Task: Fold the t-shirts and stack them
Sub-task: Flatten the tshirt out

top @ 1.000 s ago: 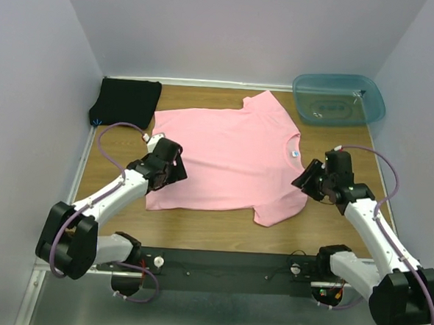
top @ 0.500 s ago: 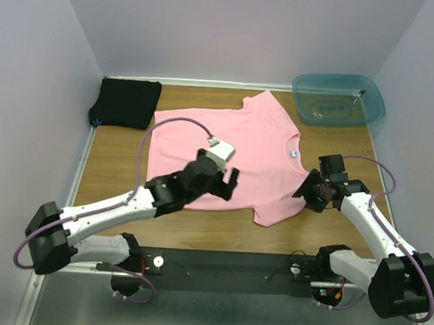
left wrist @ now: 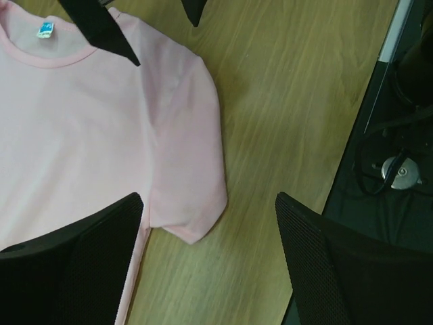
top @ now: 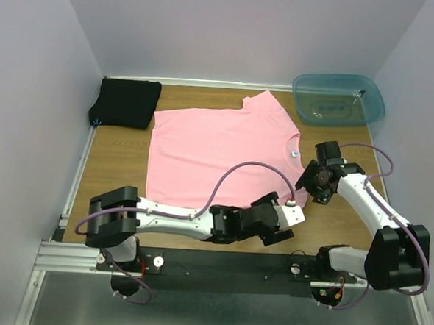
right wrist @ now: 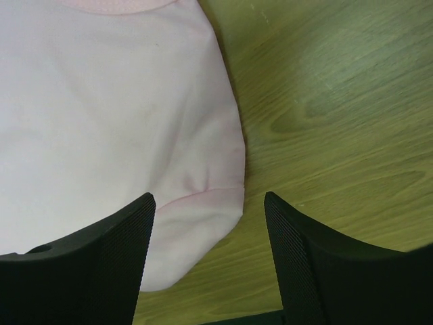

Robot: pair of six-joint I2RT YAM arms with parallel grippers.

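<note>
The pink t-shirt's body and its near sleeve (left wrist: 188, 159) have a crease (left wrist: 149, 118) between them, so the sleeve will open toward my base and lie flat when I pull it.
The light pink t-shirt (top: 218, 144) lies spread flat on the wooden table, its blue neck label (top: 295, 153) to the right. The black t-shirt (top: 125, 102) lies folded at the back left corner. My left gripper (top: 278, 219) is open and empty, reaching across the front and hovering over the pink shirt's near right sleeve (left wrist: 186, 135). My right gripper (top: 309, 184) is open and empty, just above the shirt's edge (right wrist: 203, 169) beside the neck. The right gripper's fingers (left wrist: 101, 30) show at the top of the left wrist view.
A translucent blue-green bin (top: 339, 98) stands at the back right corner. The black mounting rail (top: 218, 266) runs along the table's front edge. Grey walls close in the left, back and right sides.
My left arm has swung from the pink shirt's left hem across the front to its near right sleeve. My right gripper has dropped slightly and turned.
</note>
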